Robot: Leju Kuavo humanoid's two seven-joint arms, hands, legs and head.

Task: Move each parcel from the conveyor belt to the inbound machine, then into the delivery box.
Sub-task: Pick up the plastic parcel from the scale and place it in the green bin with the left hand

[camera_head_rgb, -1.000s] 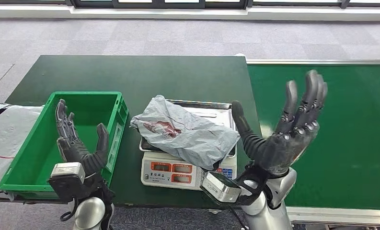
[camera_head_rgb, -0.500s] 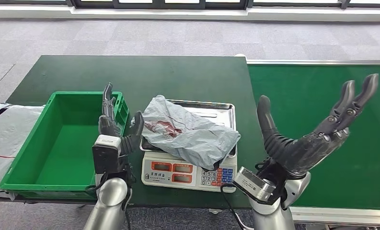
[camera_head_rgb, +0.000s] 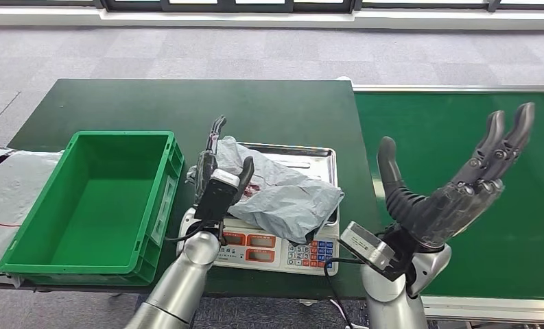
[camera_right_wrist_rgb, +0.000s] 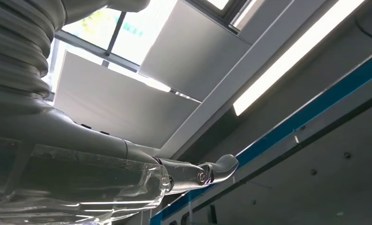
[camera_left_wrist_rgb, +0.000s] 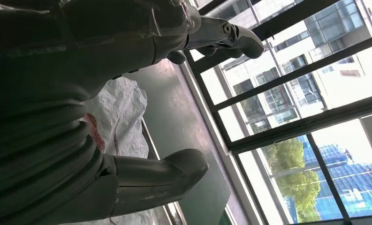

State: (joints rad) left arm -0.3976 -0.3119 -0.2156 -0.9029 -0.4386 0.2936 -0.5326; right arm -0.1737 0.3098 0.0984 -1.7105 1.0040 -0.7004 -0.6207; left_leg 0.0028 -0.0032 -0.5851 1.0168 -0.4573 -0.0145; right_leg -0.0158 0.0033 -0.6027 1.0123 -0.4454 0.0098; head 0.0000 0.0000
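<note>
I expect the grey parcel (camera_head_rgb: 276, 195) to bend around my left gripper with loose ends when I lift it, because the wrinkled front corner (camera_head_rgb: 302, 232) hangs down over the scale's edge.
A crumpled grey parcel bag (camera_head_rgb: 276, 190) with a red mark lies on the steel tray of the weighing scale (camera_head_rgb: 262, 245), the inbound machine. My left hand (camera_head_rgb: 217, 177) is open at the parcel's left end, fingers upright beside it and thumb over its edge. The left wrist view shows the same parcel (camera_left_wrist_rgb: 120, 117) between my thumb (camera_left_wrist_rgb: 160, 176) and fingers (camera_left_wrist_rgb: 221, 37). My right hand (camera_head_rgb: 454, 185) is raised and open over the green conveyor belt (camera_head_rgb: 516, 226), holding nothing. The green delivery box (camera_head_rgb: 90, 199) stands left of the scale.
A dark green table (camera_head_rgb: 186, 106) carries the scale and box. White printed bags (camera_head_rgb: 8, 192) lie left of the box. Grey carpet floor lies beyond the table.
My left hand has moved right from over the green box to the parcel's left end. My right hand swung rightward and stayed open over the belt.
</note>
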